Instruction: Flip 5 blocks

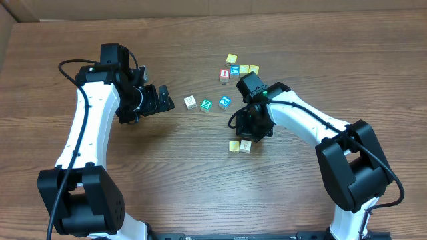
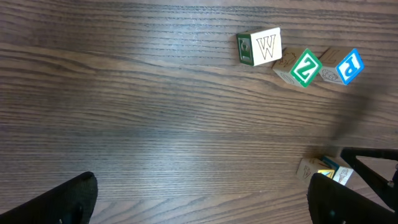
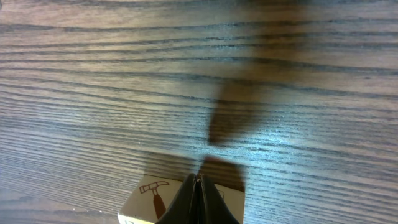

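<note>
The pale block (image 1: 245, 146) is a little crooked next to the cream block. My right gripper should go around to the pale block's free side (image 1: 251, 147) and push the two blocks flush.
Three blocks lie in a row at mid-table: a whitish one (image 1: 190, 102) showing a W (image 2: 261, 46), a teal-green Z block (image 1: 206, 105) (image 2: 305, 67) and a blue-faced block (image 1: 224, 101) (image 2: 348, 65). My left gripper (image 1: 162, 100) (image 2: 199, 208) stands open just left of the row, with nothing between its fingers. Nearer the front, a cream block (image 1: 233, 147) with a hammer picture (image 3: 155, 193) sits against a white block. My right gripper (image 1: 247, 135) (image 3: 199, 182) is shut, holding nothing, with its tips at the back side of these two blocks. Whether they touch the blocks does not show.
A cluster lies at the back: a red-faced cube (image 1: 224, 75), a blue-faced cube (image 1: 234, 69) and yellow cubes (image 1: 231, 59) (image 1: 248, 69). The right arm (image 1: 313, 123) crosses the table's right half. The left arm (image 1: 90, 113) stands at the left.
</note>
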Available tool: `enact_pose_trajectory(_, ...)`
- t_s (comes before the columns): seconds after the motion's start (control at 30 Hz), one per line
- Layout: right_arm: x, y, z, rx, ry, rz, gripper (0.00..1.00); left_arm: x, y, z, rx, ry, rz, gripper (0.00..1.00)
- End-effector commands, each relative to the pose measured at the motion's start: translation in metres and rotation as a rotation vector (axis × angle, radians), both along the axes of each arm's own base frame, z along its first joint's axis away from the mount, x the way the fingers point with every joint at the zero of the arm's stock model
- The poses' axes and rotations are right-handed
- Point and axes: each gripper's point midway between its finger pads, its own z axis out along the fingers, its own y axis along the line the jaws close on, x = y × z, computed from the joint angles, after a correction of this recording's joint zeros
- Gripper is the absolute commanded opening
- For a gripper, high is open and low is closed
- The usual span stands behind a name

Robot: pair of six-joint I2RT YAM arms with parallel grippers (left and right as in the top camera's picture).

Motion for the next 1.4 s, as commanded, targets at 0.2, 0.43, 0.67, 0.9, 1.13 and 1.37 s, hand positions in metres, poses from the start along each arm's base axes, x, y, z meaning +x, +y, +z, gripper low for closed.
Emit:
enact_pose_trajectory(0.2, 0.019, -0.032, 0.022, -0.004, 0.012, -0.102, 0.04, 0.005, -0.004, 0.002, 0.006, -0.011, -0.013, 1.0)
enact_pose_trajectory(0.43, -0.005, -0.041, 0.02, -0.047, 0.103, -0.098, 0.04, 0.005, -0.004, 0.002, 0.006, -0.011, -0.013, 1.0)
enact_pose_trajectory(0.67, -0.013, -0.025, 0.018, -0.045, 0.093, -0.047, 0.04, 0.005, -0.004, 0.002, 0.006, -0.011, -0.013, 1.0)
enact_pose_trajectory(0.9, -0.019, -0.014, 0.018, -0.043, 0.086, -0.012, 0.04, 0.005, -0.003, 0.002, 0.006, -0.011, -0.013, 1.0)
enact_pose_trajectory(1.13, -0.021, -0.01, 0.018, -0.042, 0.084, -0.001, 0.04, 0.005, -0.004, 0.002, 0.006, -0.011, -0.013, 1.0)
enact_pose_trajectory(1.37, -0.027, -0.01, 0.019, -0.037, 0.114, -0.012, 0.04, 0.005, -0.004, 0.002, 0.006, -0.011, -0.013, 1.0)
